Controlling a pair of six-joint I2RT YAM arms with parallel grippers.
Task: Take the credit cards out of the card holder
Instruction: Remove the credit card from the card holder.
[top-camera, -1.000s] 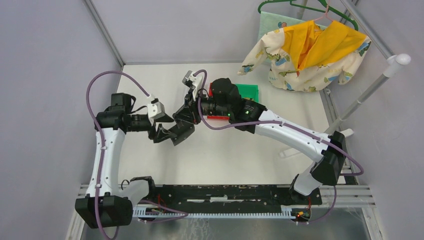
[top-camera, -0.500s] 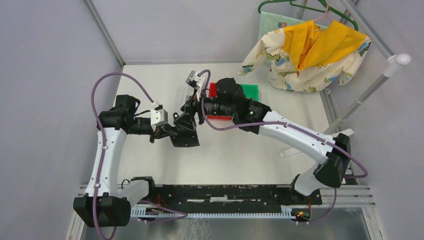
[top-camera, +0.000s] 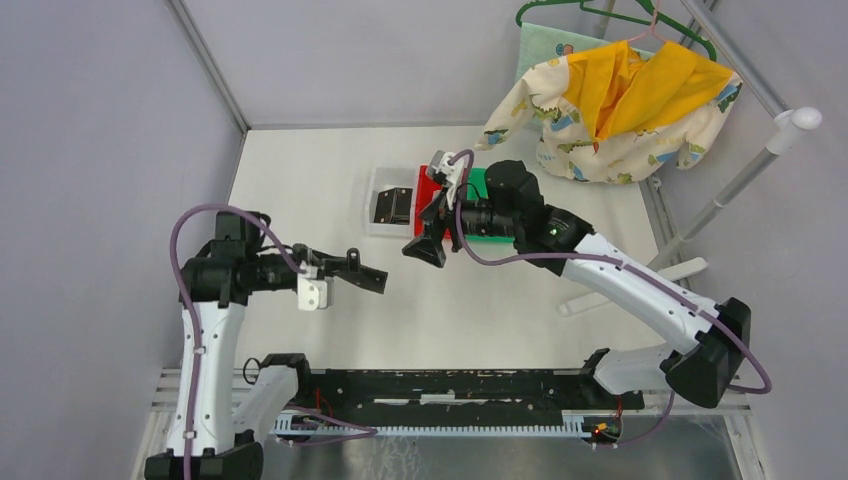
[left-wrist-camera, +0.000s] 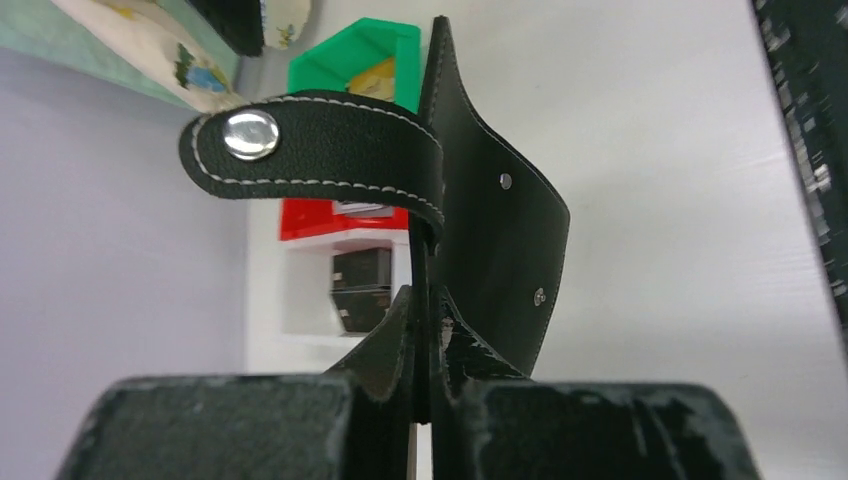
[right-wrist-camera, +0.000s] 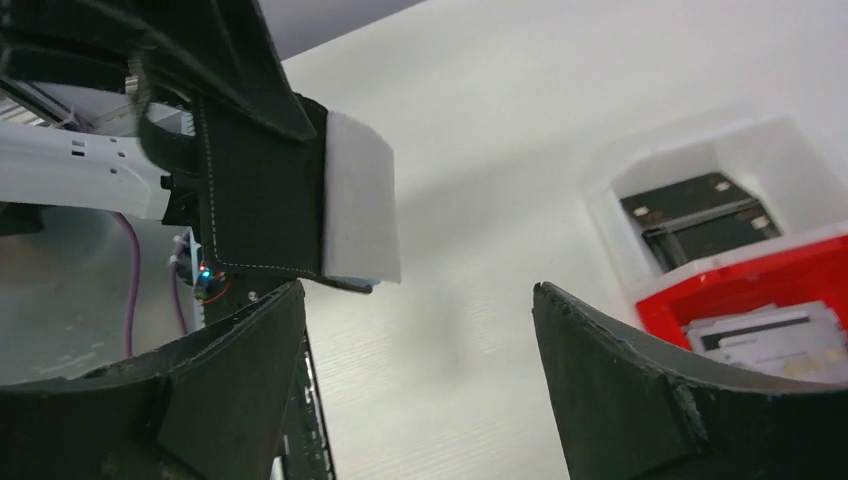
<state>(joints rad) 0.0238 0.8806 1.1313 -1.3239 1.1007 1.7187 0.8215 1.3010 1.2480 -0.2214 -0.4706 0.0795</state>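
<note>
I should take the card holder's loose end (top-camera: 373, 280) with my right gripper while my left gripper opens and grips again, because my left gripper is pinching the card holder's end (left-wrist-camera: 428, 265) beside the closure tab.
My left gripper (top-camera: 350, 271) (left-wrist-camera: 432, 312) is shut on the black card holder (top-camera: 368, 277) (left-wrist-camera: 490, 215), gripping it edge-on above the table. Its closure tab (left-wrist-camera: 300, 150) with a metal snap curls to the left. In the right wrist view the card holder (right-wrist-camera: 255, 195) shows its light inner side. My right gripper (top-camera: 423, 248) (right-wrist-camera: 420, 300) hangs open and empty to the holder's right, apart from it. Black credit cards (top-camera: 390, 207) (right-wrist-camera: 700, 215) lie in the white bin (top-camera: 373, 190). Silvery-grey cards (right-wrist-camera: 770, 335) lie in the red bin (right-wrist-camera: 700, 300).
A green bin (top-camera: 497, 185) (left-wrist-camera: 350, 65) holding something yellowish stands right of the red bin (top-camera: 428, 186). A child's shirt on a hanger (top-camera: 620, 95) hangs at the back right, beside a white pole (top-camera: 740, 175). Grey walls close in the left and back.
The arms have drawn apart. My left gripper shut on the card holder. My right gripper opened and moved right, uncovering the white bin.
</note>
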